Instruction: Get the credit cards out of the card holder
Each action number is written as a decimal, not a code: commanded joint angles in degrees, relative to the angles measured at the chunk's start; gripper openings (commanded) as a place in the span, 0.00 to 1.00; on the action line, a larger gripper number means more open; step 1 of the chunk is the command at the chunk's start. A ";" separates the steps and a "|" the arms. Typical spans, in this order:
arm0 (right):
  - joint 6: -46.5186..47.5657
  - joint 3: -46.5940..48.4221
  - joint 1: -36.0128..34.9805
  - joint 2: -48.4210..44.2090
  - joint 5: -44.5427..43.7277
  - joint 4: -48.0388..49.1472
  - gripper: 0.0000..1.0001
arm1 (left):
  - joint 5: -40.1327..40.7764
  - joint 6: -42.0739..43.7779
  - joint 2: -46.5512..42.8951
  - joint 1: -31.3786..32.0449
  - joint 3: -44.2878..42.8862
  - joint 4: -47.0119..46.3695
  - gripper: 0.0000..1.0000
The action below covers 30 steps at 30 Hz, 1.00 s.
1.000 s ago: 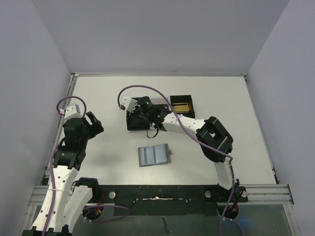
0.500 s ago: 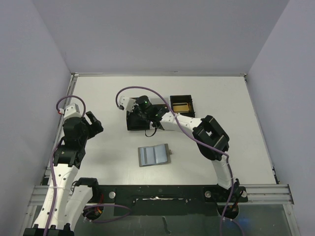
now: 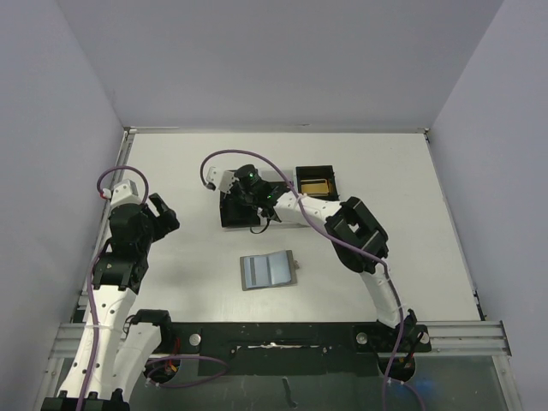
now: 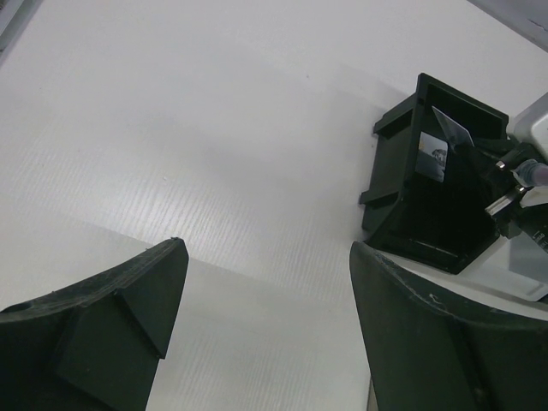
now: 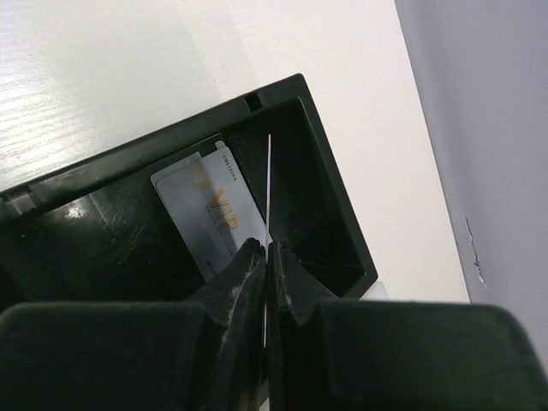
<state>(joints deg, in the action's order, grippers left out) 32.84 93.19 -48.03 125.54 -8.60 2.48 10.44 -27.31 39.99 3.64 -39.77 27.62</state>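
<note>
The pinched credit card (image 4: 451, 128) hangs edge-on inside the black tray's sides, so my right gripper should keep lowering and let it go onto the silvery VIP card (image 5: 212, 205).
The grey card holder (image 3: 268, 271) lies open and flat on the table, its two grey-blue panels facing up. My right gripper (image 3: 241, 198) is over the black tray (image 3: 229, 219), shut on a credit card. In the right wrist view the gripper (image 5: 267, 248) pinches this card (image 5: 268, 184) edge-on above the tray's compartment (image 5: 325, 214). A second silvery card (image 5: 210, 205) with gold "VIP" lettering lies inside the tray. The left wrist view shows the tray (image 4: 411, 214) and both cards (image 4: 434, 156). My left gripper (image 3: 163, 214) is open and empty at the far left, and it shows in its own view (image 4: 265, 291).
A second small black box (image 3: 315, 183) with something gold-coloured inside stands right of the tray. The table's walls rise at the back and both sides. The right arm's elbow (image 3: 358, 231) hangs over the table right of the card holder.
My right gripper has shifted slightly left over the black tray, card still pinched. The left arm and the card holder have not moved.
</note>
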 commanded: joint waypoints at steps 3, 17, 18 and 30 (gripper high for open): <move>5.29 3.46 0.27 1.97 0.40 1.37 0.00 | -1.04 0.84 -0.22 -0.30 -0.18 -3.17 0.76; 15.58 5.83 0.33 6.39 -1.29 0.70 0.07 | -2.06 1.04 0.66 -0.48 -0.13 -3.36 0.76; 15.85 5.78 0.33 6.32 -1.26 0.58 0.08 | -2.13 1.03 0.70 -0.55 -0.08 -3.40 0.76; 15.13 6.22 0.61 5.60 0.17 -3.41 0.25 | -3.01 1.21 1.31 -0.87 -0.03 -3.69 0.76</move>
<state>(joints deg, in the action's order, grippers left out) 48.07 97.08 -47.99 132.77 -8.38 -0.58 8.51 -26.74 41.30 3.29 -39.68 27.20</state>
